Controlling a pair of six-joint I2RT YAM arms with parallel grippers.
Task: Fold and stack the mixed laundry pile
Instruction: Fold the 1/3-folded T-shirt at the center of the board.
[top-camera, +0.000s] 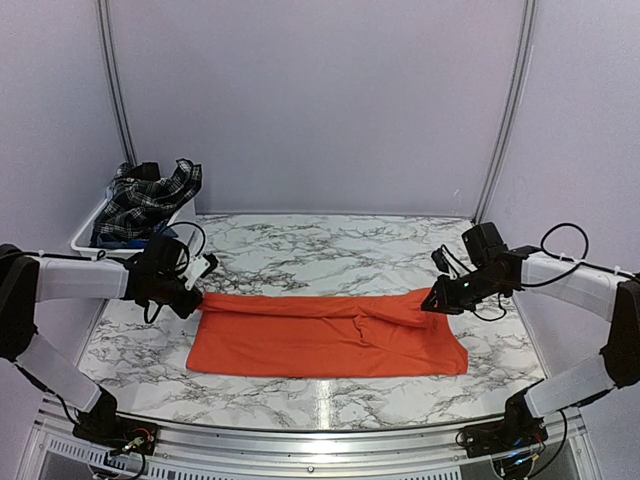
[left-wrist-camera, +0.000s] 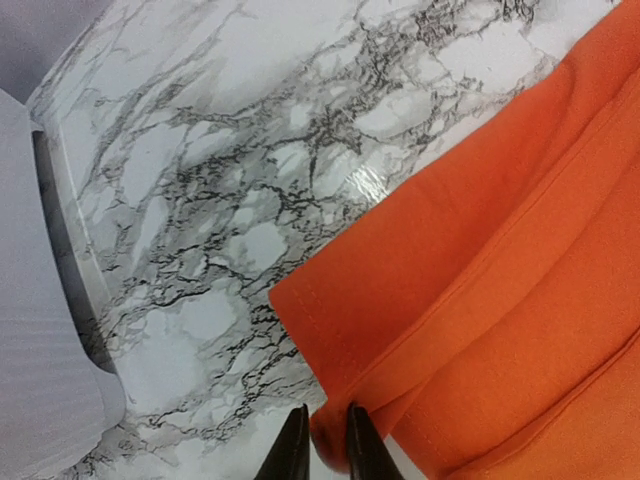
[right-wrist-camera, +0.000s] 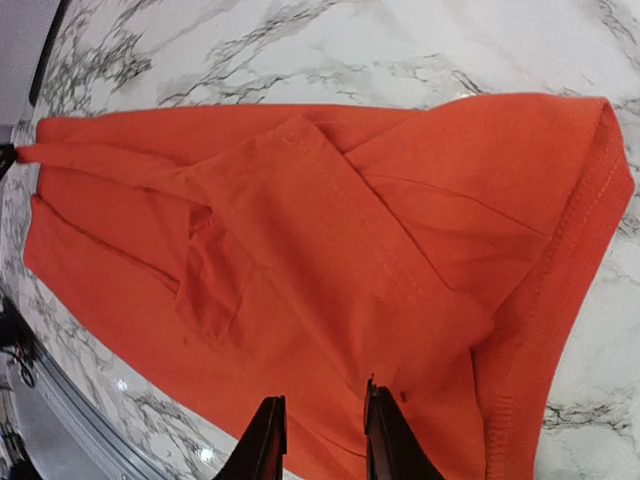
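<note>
The orange T-shirt (top-camera: 361, 326) lies flat next to its wrinkled, folded-over flap. Next, my left gripper lets go of the T-shirt's corner and moves back while my right gripper straightens the flap (top-camera: 398, 311).
The orange T-shirt (top-camera: 330, 335) lies flat across the marble table as a long folded band. My left gripper (top-camera: 190, 300) is at its left end. In the left wrist view its jaws (left-wrist-camera: 320, 445) stand a little apart, with a small bunch of the shirt's corner (left-wrist-camera: 480, 250) still between them. My right gripper (top-camera: 432, 303) is at the shirt's far right corner. In the right wrist view it (right-wrist-camera: 320, 440) is open just above the cloth (right-wrist-camera: 330, 230), gripping nothing. The black-and-white plaid piece (top-camera: 150, 195) is heaped in the bin, with a bit of blue cloth (top-camera: 118, 241) under it.
The white plastic bin (top-camera: 88, 228) stands at the back left, close behind my left arm, and its wall (left-wrist-camera: 40, 350) shows in the left wrist view. Bare marble table (top-camera: 330, 250) lies behind the shirt. The metal front rail (top-camera: 320, 430) runs along the near edge.
</note>
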